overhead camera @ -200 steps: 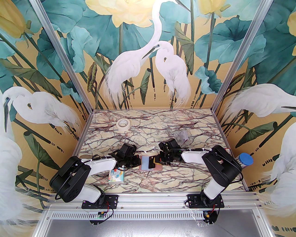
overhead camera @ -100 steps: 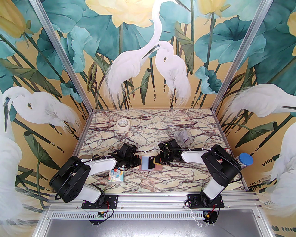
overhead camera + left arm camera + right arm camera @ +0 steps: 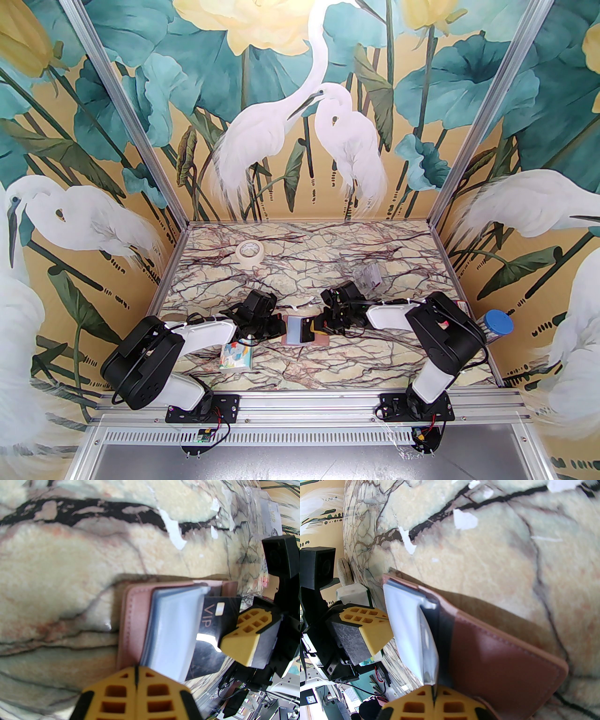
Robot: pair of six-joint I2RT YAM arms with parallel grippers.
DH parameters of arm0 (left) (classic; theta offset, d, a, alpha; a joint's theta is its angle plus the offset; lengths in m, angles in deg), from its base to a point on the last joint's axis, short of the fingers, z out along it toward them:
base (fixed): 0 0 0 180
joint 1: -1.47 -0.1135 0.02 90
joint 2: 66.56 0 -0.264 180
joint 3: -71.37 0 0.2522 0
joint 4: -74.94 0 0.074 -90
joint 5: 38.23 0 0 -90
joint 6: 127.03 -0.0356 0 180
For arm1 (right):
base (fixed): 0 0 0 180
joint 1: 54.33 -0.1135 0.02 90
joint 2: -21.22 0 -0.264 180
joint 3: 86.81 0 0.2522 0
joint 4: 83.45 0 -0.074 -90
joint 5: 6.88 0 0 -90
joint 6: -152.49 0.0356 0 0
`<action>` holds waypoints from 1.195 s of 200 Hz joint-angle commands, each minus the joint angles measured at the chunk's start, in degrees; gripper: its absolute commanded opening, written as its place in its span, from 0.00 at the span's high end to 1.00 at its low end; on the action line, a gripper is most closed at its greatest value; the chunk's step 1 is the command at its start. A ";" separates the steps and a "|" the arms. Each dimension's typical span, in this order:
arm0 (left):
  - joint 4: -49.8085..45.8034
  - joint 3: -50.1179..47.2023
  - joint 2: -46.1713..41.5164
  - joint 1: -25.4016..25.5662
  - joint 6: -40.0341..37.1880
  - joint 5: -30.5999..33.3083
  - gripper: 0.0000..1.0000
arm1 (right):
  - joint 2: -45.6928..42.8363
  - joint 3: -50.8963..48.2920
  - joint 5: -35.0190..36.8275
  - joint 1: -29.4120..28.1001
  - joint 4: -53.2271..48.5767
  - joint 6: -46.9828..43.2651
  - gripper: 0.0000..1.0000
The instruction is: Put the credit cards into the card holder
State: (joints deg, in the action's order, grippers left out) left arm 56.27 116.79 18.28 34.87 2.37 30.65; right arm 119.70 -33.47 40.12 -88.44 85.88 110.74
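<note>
The black credit card slopes up from the pocket into my right gripper. I should open, lay the card flat and push its outer edge further in.
The pink card holder [image 3: 322, 341] lies open at mid-table, its pale blue-grey pockets [image 3: 173, 632] fanned upward. A black credit card [image 3: 211, 630] lettered VIP has its left end tucked among those pockets. My right gripper [image 3: 313, 328] is shut on the card's right end; in the right wrist view the card [image 3: 437, 644] runs edge-on from the right gripper [image 3: 434, 691]. My left gripper [image 3: 280, 329] is shut, its tips [image 3: 136, 669] against the holder's left edge. A grey card [image 3: 271, 517] marked VIP shows farther back.
A clear plastic box [image 3: 368, 276] sits behind the right gripper. A tape roll [image 3: 249, 253] lies at the back left, and a cartoon-printed tissue pack [image 3: 238, 357] under the left forearm. A blue-lidded jar [image 3: 498, 324] stands at the table's right edge.
The right arm has eased slightly left toward the holder with the black card. The left arm has not moved.
</note>
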 commanded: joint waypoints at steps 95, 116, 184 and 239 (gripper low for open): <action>-2.21 -0.33 2.31 0.30 -0.85 1.81 1.00 | 2.09 -0.26 0.73 -0.34 -2.20 -0.53 0.98; -2.21 -0.34 2.22 0.28 -0.90 1.87 1.00 | 1.90 -0.28 0.73 -0.39 -2.27 -0.61 0.89; -2.21 -0.38 2.27 0.33 -0.90 1.96 1.00 | -0.57 1.96 2.85 -0.41 -7.69 -2.60 0.64; -2.28 -0.56 2.33 0.26 -0.98 2.02 1.00 | -2.76 4.35 8.34 -0.70 -15.43 -4.64 0.53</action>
State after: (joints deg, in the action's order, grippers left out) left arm 56.29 116.79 18.32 34.87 2.37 30.62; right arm 118.37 -29.80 42.72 -88.90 78.12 108.03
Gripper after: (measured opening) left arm 0.033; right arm 0.459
